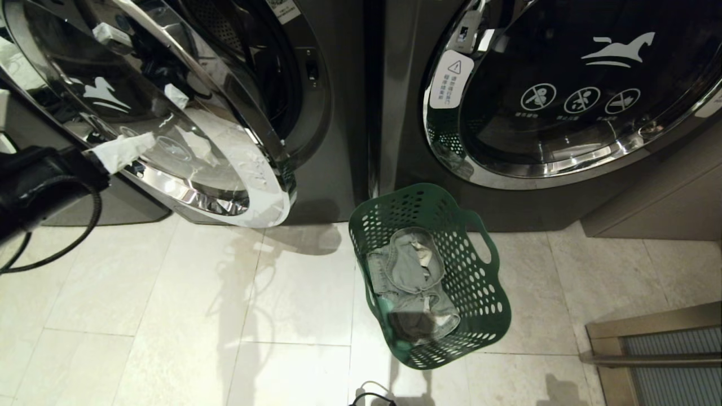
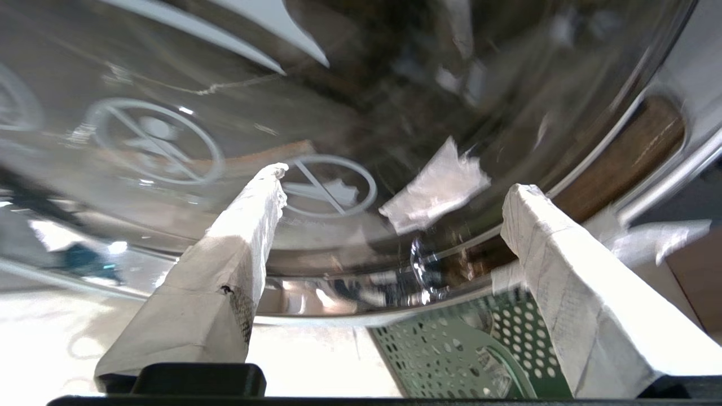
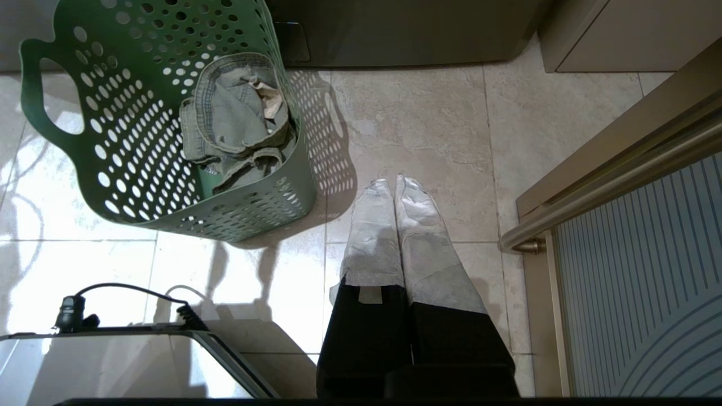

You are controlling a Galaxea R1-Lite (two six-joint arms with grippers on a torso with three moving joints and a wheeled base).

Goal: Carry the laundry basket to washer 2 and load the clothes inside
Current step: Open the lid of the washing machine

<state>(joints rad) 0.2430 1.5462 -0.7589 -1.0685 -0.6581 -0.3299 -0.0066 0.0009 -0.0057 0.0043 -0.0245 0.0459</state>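
Note:
The door's free edge [image 1: 282,182] stands away from the washer's opening, so I expect the round glass door [image 1: 152,118] to swing much farther aside and show the drum when I push it.
The green perforated laundry basket [image 1: 489,316] stands on the tile floor between two dark front-loading washers. Grey-green clothes [image 1: 407,270] lie bunched inside it. The left washer's round glass door [image 1: 186,141] is swung wide open, and the right washer's door [image 1: 564,113] is closed. I cannot tell which one is washer 2. My left gripper [image 1: 115,155] hovers at the far left, close to the open door. In the left wrist view the left gripper [image 2: 395,186] is open and empty against the glass, with the basket [image 2: 440,355] below. My right gripper [image 3: 393,181] is shut, empty, pointing at the floor beside the basket [image 3: 130,169].
A metal-framed panel with a rail [image 1: 654,349] stands low at the right, near a beige cabinet side [image 1: 648,197]. A black cable [image 1: 366,395] loops from the edge of the robot's base in front of the basket. The robot's base [image 3: 113,361] shows beside it.

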